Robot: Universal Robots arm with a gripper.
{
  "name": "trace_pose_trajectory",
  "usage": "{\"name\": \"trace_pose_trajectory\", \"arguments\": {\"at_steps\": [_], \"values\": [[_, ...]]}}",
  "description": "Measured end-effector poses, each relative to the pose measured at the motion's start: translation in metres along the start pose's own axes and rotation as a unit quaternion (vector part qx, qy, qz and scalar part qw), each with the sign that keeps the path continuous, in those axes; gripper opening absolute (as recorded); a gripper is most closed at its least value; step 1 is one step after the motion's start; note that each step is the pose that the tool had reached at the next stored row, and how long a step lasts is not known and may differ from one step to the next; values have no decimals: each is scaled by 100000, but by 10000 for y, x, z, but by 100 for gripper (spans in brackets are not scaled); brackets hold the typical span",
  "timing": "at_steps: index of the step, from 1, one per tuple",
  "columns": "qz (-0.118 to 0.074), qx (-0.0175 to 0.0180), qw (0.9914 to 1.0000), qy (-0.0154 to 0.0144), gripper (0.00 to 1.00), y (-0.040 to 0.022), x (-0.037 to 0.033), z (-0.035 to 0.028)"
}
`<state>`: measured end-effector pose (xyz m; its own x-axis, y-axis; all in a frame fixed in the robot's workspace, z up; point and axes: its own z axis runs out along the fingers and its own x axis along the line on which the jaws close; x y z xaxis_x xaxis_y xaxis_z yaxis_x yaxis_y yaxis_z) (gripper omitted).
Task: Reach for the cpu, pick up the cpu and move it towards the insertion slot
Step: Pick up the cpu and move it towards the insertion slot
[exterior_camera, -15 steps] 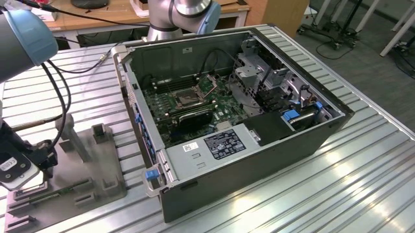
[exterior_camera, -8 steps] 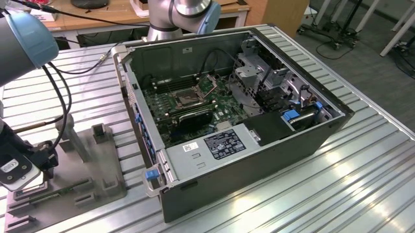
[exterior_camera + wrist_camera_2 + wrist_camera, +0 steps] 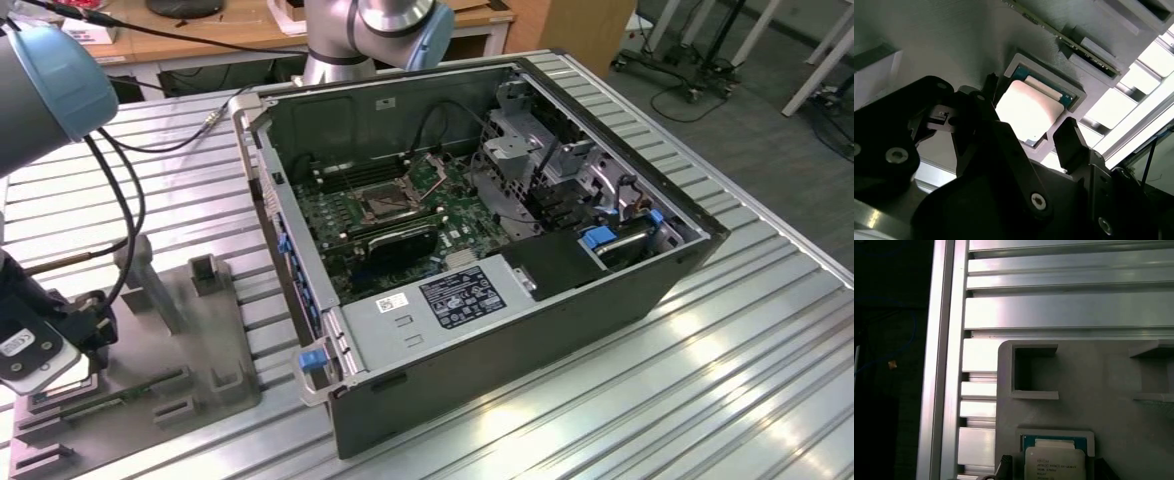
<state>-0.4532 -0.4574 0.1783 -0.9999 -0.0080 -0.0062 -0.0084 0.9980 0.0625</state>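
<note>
The grey rim (image 3: 1056, 432) leaves the cpu's top uncovered (image 3: 1055, 463), so the cpu will come free and leave the fixture plate in place when I lift it.
The cpu (image 3: 1029, 107) is a pale square chip with a green border, lying flat in a recess of the grey fixture plate (image 3: 1114, 390). It is also seen in the first wrist view (image 3: 1054, 465). My gripper (image 3: 1029, 117) is open and low over it, with one black finger (image 3: 990, 92) at one side and the other finger (image 3: 1069, 140) a little off the opposite corner. In the exterior view the gripper (image 3: 67, 375) hangs over the plate at the exterior view's lower left. The insertion slot (image 3: 387, 204) sits on the motherboard inside the open computer case.
The open computer case (image 3: 587, 300) stands mid-table, its wall between the fixture plate (image 3: 187, 360) and the socket. Grey blocks (image 3: 207, 275) rise from the plate. A memory stick (image 3: 1064, 35) lies in a holder near the cpu. The table (image 3: 747, 380) is ribbed aluminium.
</note>
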Motion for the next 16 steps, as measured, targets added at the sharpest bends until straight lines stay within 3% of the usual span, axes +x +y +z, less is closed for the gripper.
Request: {"name": "trace_pose_trajectory", "arguments": {"at_steps": [6,8,9,16], "values": [[50,5,100000,1,72,0,-8,0],[59,9,100000,4,71,0,-8,-1],[59,6,100000,3,64,0,-8,-1],[87,6,100000,-3,62,0,-8,0]]}}
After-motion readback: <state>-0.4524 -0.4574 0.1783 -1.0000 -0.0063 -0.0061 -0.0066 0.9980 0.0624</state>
